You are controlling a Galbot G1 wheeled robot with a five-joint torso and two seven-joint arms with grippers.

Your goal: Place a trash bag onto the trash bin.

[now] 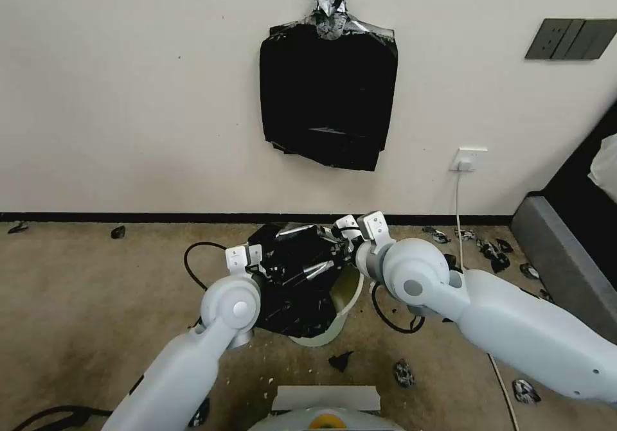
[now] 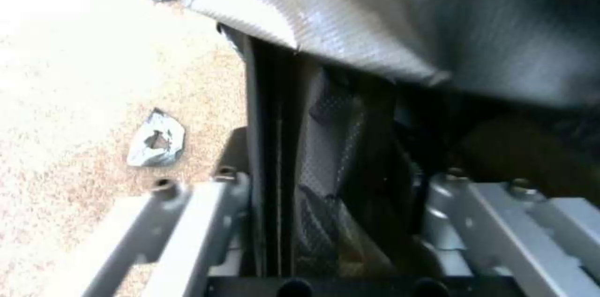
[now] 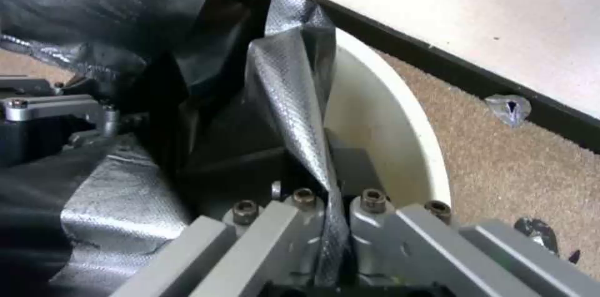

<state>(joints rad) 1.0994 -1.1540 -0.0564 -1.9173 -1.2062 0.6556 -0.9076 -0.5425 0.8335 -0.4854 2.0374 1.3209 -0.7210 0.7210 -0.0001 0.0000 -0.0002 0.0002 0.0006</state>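
The white trash bin [image 1: 348, 289] stands tipped and loose [image 1: 317, 338]. It should slide along when my left gripper pulls the black trash bag.
The white trash bin [image 1: 351, 288] stands on the carpet close to the wall, tipped a little, and its inner wall [image 3: 387, 114] is bare on the right side. The black trash bag [image 1: 295, 277] is draped over the bin's left part and mouth. My right gripper [image 1: 342, 228] is at the bin's far right rim. In the right wrist view, it [image 3: 334, 152] is shut on a fold of the bag [image 3: 125, 203]. My left gripper [image 1: 256, 259] sits at the bin's left side. Its fingers [image 2: 266, 147] stand apart, with bag film [image 2: 387, 16] running between them.
A flat black bundle of bags [image 1: 328, 97] hangs on the wall above. Torn black scraps [image 1: 340, 360] [image 2: 156, 140] litter the carpet, most of them to the right. A black cable [image 1: 392, 318] loops beside the bin. A grey furniture edge [image 1: 565, 257] is at the right.
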